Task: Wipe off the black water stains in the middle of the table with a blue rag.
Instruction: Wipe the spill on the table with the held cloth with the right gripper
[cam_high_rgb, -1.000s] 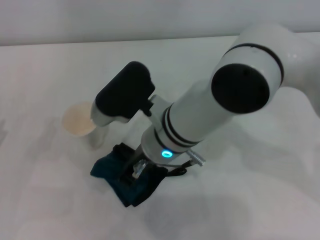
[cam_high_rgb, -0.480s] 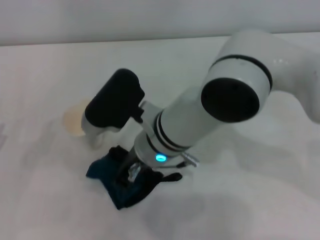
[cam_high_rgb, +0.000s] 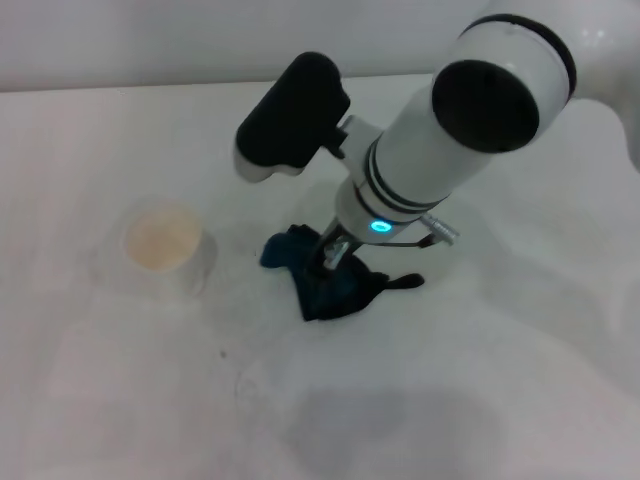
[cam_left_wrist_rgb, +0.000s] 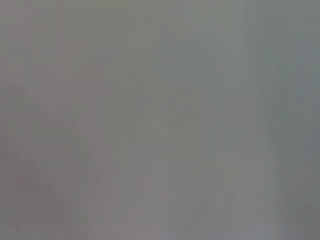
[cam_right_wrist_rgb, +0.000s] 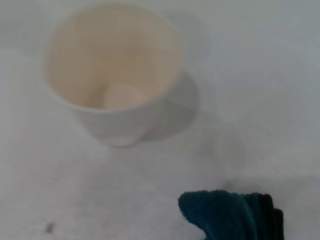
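A tiny dark speck is still lying past the blue rag's edge (cam_high_rgb: 304, 308), so the robot's right gripper should wipe the rag back over the speck (cam_high_rgb: 223, 354) before it carries the rag aside.
The blue rag (cam_high_rgb: 325, 280) lies crumpled on the white table (cam_high_rgb: 500, 380), right of the paper cup, with its black loop sticking out to the right. My right gripper (cam_high_rgb: 333, 256) reaches down from the upper right and is shut on the rag, pressing it onto the tabletop. A corner of the rag also shows in the right wrist view (cam_right_wrist_rgb: 227, 215). No dark blotch of liquid shows. Only a tiny dark speck (cam_high_rgb: 222, 352) and faint grey smudges mark the table near the rag. The left gripper is out of view; the left wrist view is plain grey.
A white paper cup (cam_high_rgb: 162, 242) stands upright left of the rag, and it looks empty in the right wrist view (cam_right_wrist_rgb: 112, 75). The table's far edge runs along the top of the head view.
My right arm has dragged the rag back and to the right, away from the near-left spot beside the cup. The cup, partly hidden before, now shows whole.
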